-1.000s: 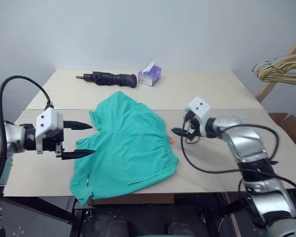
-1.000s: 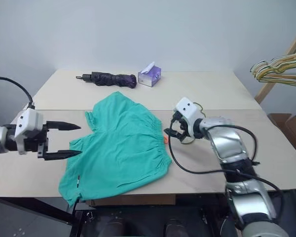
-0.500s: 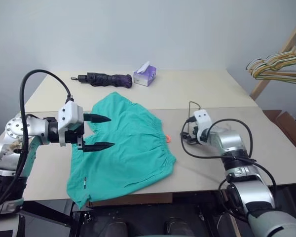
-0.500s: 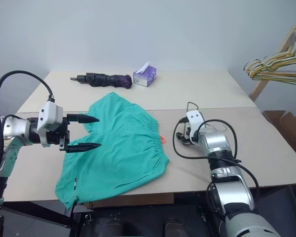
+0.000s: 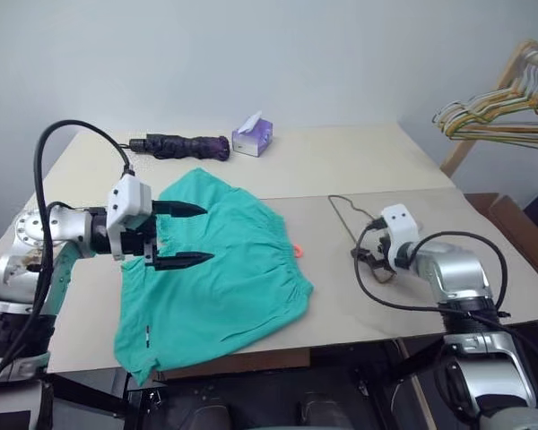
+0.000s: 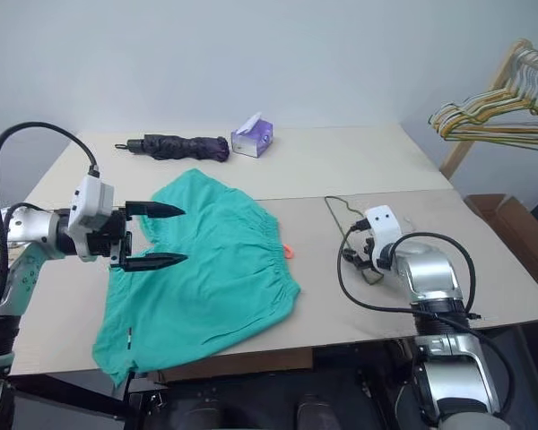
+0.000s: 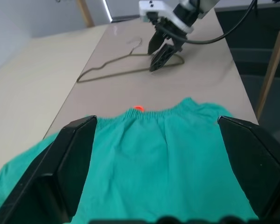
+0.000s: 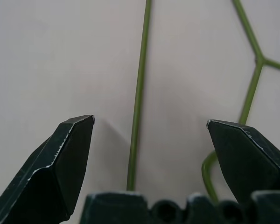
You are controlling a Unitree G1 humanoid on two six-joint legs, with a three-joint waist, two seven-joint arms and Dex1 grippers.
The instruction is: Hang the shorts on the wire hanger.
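My gripper is going to lift the hanger by its straight wire (image 8: 139,93), and the hanger will rise in one stiff piece, because the hook's stem (image 8: 273,64) forks straight from the hanger's shoulder wire.
The teal shorts (image 5: 220,269) lie flat on the table (image 5: 341,161), with the gathered waistband and small orange tag (image 5: 298,250) on the right side. My left gripper (image 5: 208,234) hovers over their left half, pointing to the right, open and empty. The thin olive wire hanger (image 7: 116,71) lies flat on the table to the right of the shorts. My right gripper (image 8: 150,121) points down at it, open. One straight wire of the hanger (image 8: 139,93) runs between its fingers (image 8: 70,149) without being gripped.
A folded dark umbrella (image 5: 179,145) and a purple tissue box (image 5: 252,136) lie at the table's far edge. A bunch of coloured hangers (image 5: 489,116) hangs on a wooden rack beyond the right end. A cardboard box (image 5: 511,215) stands below it.
The camera has swung to the right. My left gripper has moved right, over the shorts. My right gripper has moved right and down onto the hanger. Both stayed open.
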